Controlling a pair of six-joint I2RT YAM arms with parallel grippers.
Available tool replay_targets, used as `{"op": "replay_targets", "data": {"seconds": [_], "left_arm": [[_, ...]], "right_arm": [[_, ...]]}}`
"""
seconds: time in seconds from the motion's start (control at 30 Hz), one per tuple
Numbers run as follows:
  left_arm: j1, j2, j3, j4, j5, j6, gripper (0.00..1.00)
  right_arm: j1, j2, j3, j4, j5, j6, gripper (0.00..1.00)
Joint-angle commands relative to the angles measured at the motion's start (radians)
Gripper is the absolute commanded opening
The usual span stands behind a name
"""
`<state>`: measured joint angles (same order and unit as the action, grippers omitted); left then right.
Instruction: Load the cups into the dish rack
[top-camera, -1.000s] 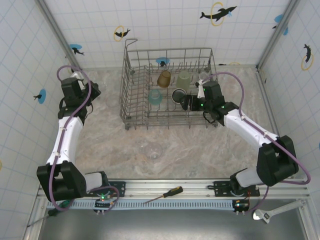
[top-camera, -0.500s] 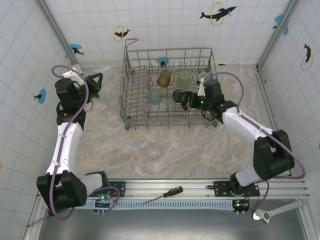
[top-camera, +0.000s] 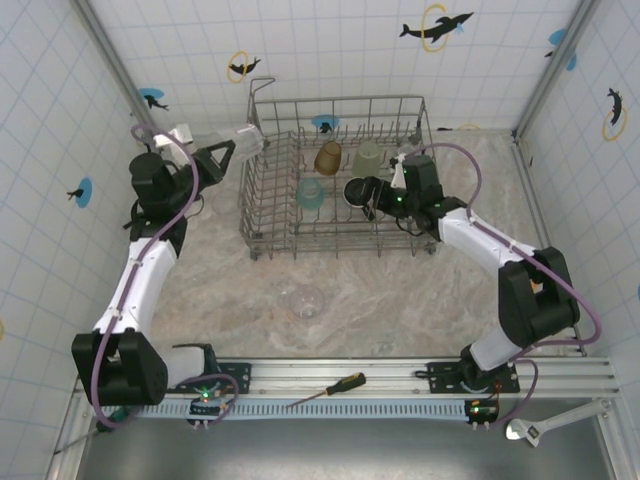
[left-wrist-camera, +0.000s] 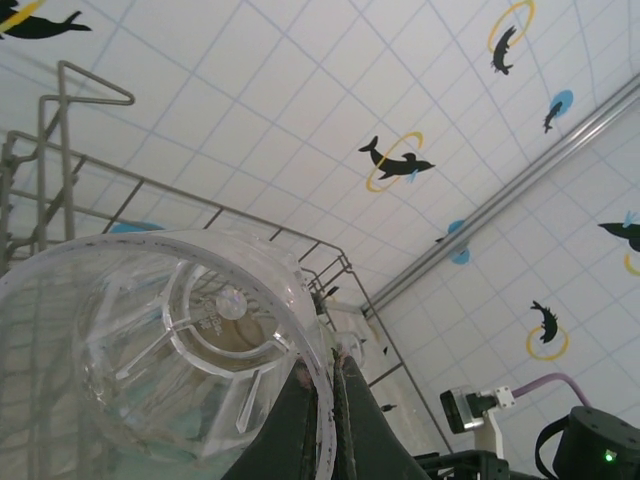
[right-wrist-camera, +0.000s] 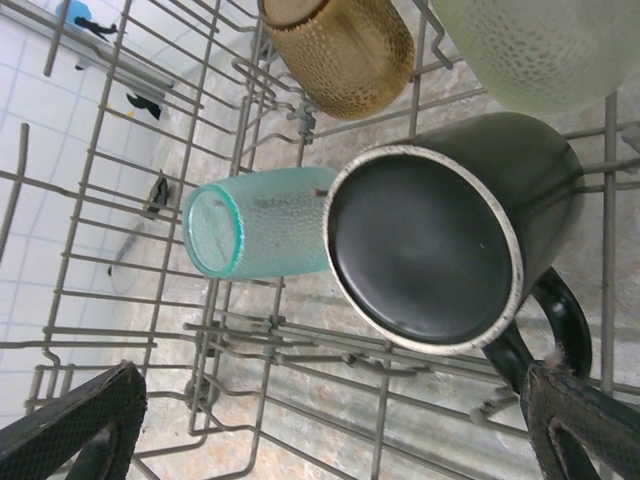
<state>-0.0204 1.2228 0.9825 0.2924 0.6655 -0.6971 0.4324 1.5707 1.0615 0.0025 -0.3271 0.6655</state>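
Observation:
My open right gripper should keep moving toward that base and close around it, as the held clear cup's base (top-camera: 252, 141) sticks out from my left gripper.
The grey wire dish rack (top-camera: 262, 205) stands at the back centre. In it are an amber cup (top-camera: 328, 157), a pale green cup (top-camera: 367, 158), a light blue cup (top-camera: 310, 192) and a dark mug (top-camera: 357, 190). My left gripper (top-camera: 228, 152) is shut on the rim of a clear cup (top-camera: 247, 140), held in the air just left of the rack's top left corner. In the left wrist view the fingers (left-wrist-camera: 300, 420) pinch the clear cup's wall (left-wrist-camera: 170, 340). My right gripper (top-camera: 372, 200) is open just right of the mug (right-wrist-camera: 430, 240), with nothing between its fingers. Another clear cup (top-camera: 303, 298) sits on the table.
A screwdriver (top-camera: 330, 388) and a wrench (top-camera: 545, 425) lie along the near rail. Tiled walls close in the table at the left, back and right. Crossing wires (right-wrist-camera: 300, 335) form the rack floor beside the light blue cup (right-wrist-camera: 265, 235).
My left arm has lifted the clear cup from the far left and carried it right to the rack's left corner. My right gripper has edged left towards the mug, still open.

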Motion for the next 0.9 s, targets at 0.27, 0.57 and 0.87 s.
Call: {"op": "replay_targets", "data": {"seconds": [0.27, 0.57, 0.87], "left_arm": [[-0.181, 0.100, 0.066, 0.117, -0.052, -0.019, 0.00], [-0.272, 0.137, 0.034, 0.155, -0.180, -0.053, 0.00], [-0.333, 0.183, 0.038, 0.169, -0.284, -0.104, 0.00]], "right_arm": [[0.020, 0.064, 0.106, 0.170, -0.094, 0.124, 1.00], [0.052, 0.097, 0.170, 0.198, -0.006, 0.214, 1.00], [0.069, 0.120, 0.130, 0.385, -0.022, 0.379, 1.00]]}}
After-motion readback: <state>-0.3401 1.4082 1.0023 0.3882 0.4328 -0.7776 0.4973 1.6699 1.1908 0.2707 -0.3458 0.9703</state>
